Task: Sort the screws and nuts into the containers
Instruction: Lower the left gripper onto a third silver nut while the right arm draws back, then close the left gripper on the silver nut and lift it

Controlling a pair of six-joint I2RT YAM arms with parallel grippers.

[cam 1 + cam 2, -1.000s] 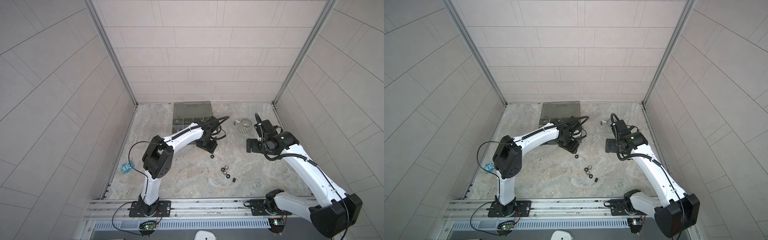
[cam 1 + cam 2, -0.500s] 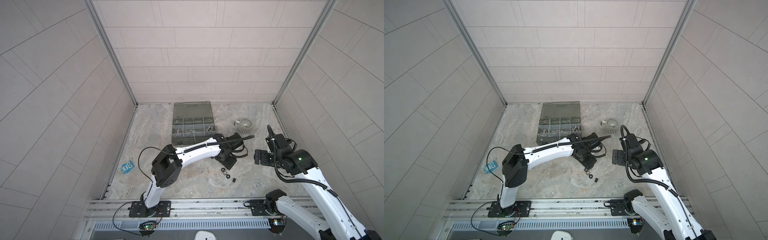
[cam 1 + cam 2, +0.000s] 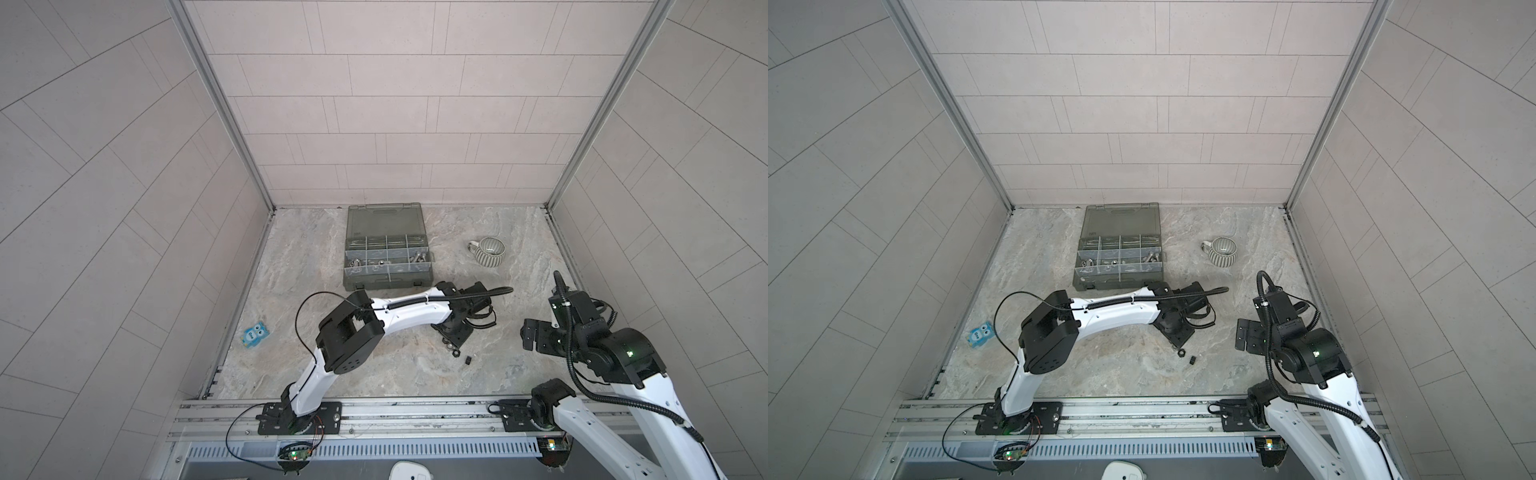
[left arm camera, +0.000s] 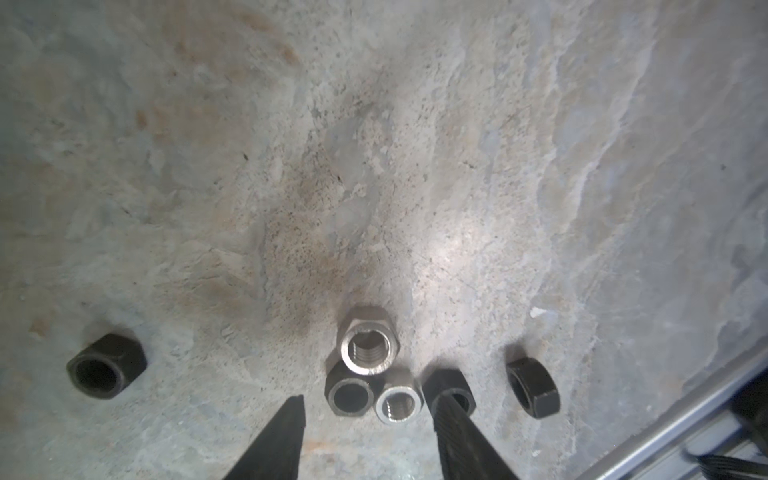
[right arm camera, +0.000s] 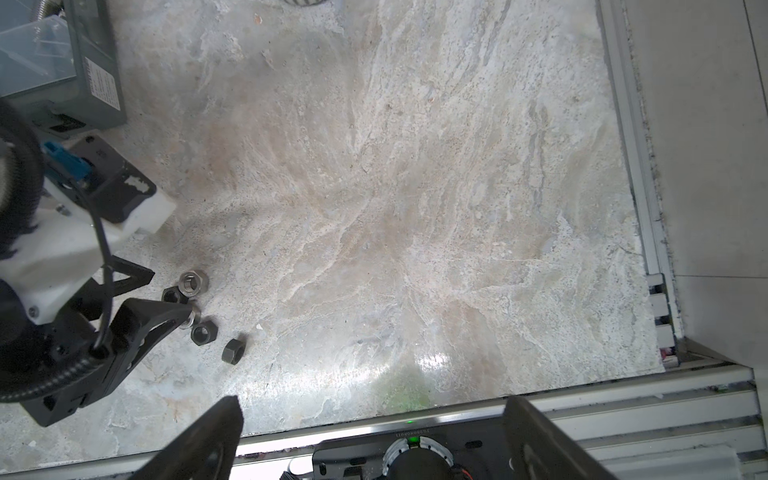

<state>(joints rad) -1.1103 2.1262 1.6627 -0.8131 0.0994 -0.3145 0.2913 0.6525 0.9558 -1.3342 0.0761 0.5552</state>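
The robot's left gripper is over the nut cluster (image 4: 396,376), so the robot's right gripper should wait out of the way until the left gripper takes the silver nut (image 4: 369,345) to the case.
Several loose nuts lie in a cluster on the marble table. In the left wrist view a silver nut (image 4: 370,347), a dark nut (image 4: 349,395) and a smaller silver nut (image 4: 399,401) touch each other. My left gripper (image 4: 370,405) is open and low over them, its tips either side of the two nearer nuts, holding nothing. One finger (image 4: 457,432) overlaps a black nut (image 4: 451,384). Other black nuts (image 4: 534,388) (image 4: 106,365) lie apart. The containers are compartments of an open grey-green case (image 3: 388,282); silver pieces lie in them, too small to tell as screws. My right gripper (image 5: 374,405) is open and empty.
A striped mug (image 3: 489,251) stands at the back right. A small blue owl figure (image 3: 256,333) lies near the left wall. The right gripper (image 3: 536,334) hovers at the front right, by the metal rail (image 5: 540,415) at the table's front edge. Two black nuts (image 3: 1180,353) (image 3: 1192,360) lie just in front of the left gripper (image 3: 1177,340).
The left arm has swung from beside the case to the right and forward, down to the nut cluster. The right arm has drawn back toward the front right.
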